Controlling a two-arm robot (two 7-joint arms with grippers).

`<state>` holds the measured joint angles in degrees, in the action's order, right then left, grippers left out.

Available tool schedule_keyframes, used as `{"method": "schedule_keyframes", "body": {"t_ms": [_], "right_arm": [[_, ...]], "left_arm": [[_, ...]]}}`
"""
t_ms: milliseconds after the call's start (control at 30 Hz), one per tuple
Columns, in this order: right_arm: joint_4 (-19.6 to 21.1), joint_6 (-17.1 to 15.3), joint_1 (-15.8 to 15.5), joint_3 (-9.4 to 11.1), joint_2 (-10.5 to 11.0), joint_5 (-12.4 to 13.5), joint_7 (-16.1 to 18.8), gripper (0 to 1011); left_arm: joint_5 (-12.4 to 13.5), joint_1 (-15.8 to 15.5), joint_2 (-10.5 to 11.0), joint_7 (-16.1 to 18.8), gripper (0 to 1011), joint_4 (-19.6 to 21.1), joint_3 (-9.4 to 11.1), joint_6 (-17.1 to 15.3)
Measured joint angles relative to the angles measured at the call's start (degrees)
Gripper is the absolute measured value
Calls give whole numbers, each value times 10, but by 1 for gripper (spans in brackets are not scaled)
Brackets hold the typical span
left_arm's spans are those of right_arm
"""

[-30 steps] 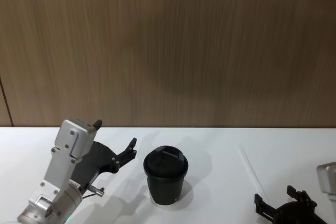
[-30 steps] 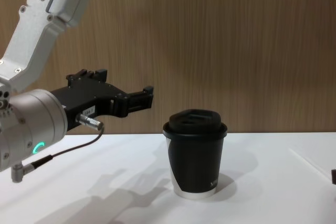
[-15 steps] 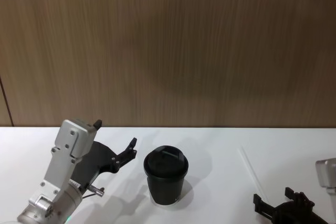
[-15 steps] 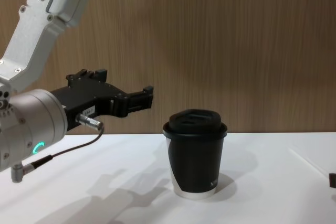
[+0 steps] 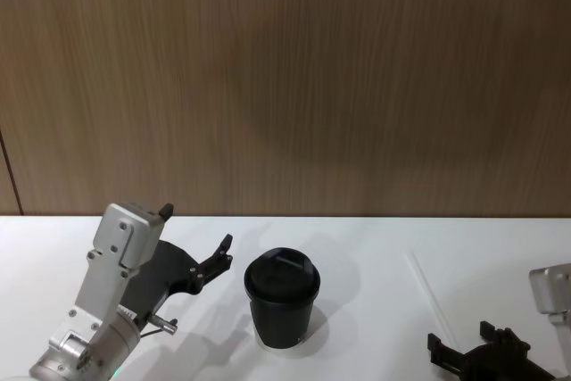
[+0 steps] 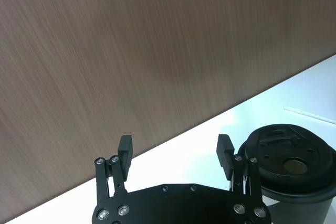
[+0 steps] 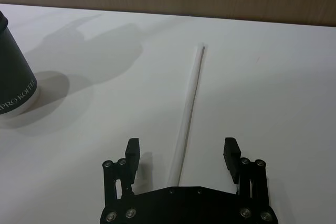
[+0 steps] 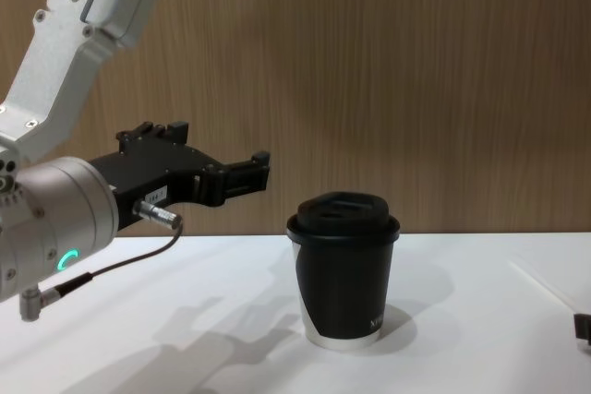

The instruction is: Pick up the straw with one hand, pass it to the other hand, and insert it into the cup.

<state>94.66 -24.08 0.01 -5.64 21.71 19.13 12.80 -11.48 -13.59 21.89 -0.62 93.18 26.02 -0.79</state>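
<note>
The thin white straw [image 5: 432, 299] is lying in one straight, unkinked line [image 5: 419, 270], so it will stick out stiff and straight when I pick it up by its lower end.
The thin white straw [image 5: 428, 296] lies flat on the white table [image 5: 375, 247], to the right of the cup; the right wrist view shows the straw [image 7: 189, 108] running out from between my fingers. The black lidded cup [image 5: 283, 299] stands upright at the centre. My right gripper [image 5: 471, 347] is open just above the straw's near end, straddling it [image 7: 181, 145]. My left gripper [image 5: 198, 227], with silver wrist and green ring light, hovers open to the left of the cup [image 8: 343, 269] and above lid height; nothing is between its fingers [image 6: 175, 142].
A wood-panelled wall [image 5: 285, 86] runs close behind the table. The table surface around the cup and straw is bare white.
My right gripper has edged lower and slightly nearer in the head view, staying open over the straw's near end. The left arm, cup and straw have not moved.
</note>
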Motion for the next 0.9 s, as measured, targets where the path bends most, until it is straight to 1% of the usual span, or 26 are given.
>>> {"method": "schedule_keyframes", "body": {"t_ms": [200,633,667,767,800,833,900], "right_arm": [[-5,-5,6,-6,10,0,5,1001],[-8,-10,10,-12,20,0,7,996],[-8,-10,10,-12,20,0,7,963],[-9,-11,10,-12,21,0,7,905],[-9,-11,10,-13,22,0,7,869],[-9,-11,11,-13,22,1,7,861],[-9,-11,11,-13,23,1,7,785]], "left_arm": [[0,0,0,0,1003,0,0,0],[0,0,0,0,1003,0,0,0],[0,0,0,0,1003,0,0,0],[0,0,0,0,1003,0,0,0],[0,0,0,0,1003,0,0,0],[0,0,0,0,1003,0,0,0],[0,0,0,0,1003,0,0,0]]}}
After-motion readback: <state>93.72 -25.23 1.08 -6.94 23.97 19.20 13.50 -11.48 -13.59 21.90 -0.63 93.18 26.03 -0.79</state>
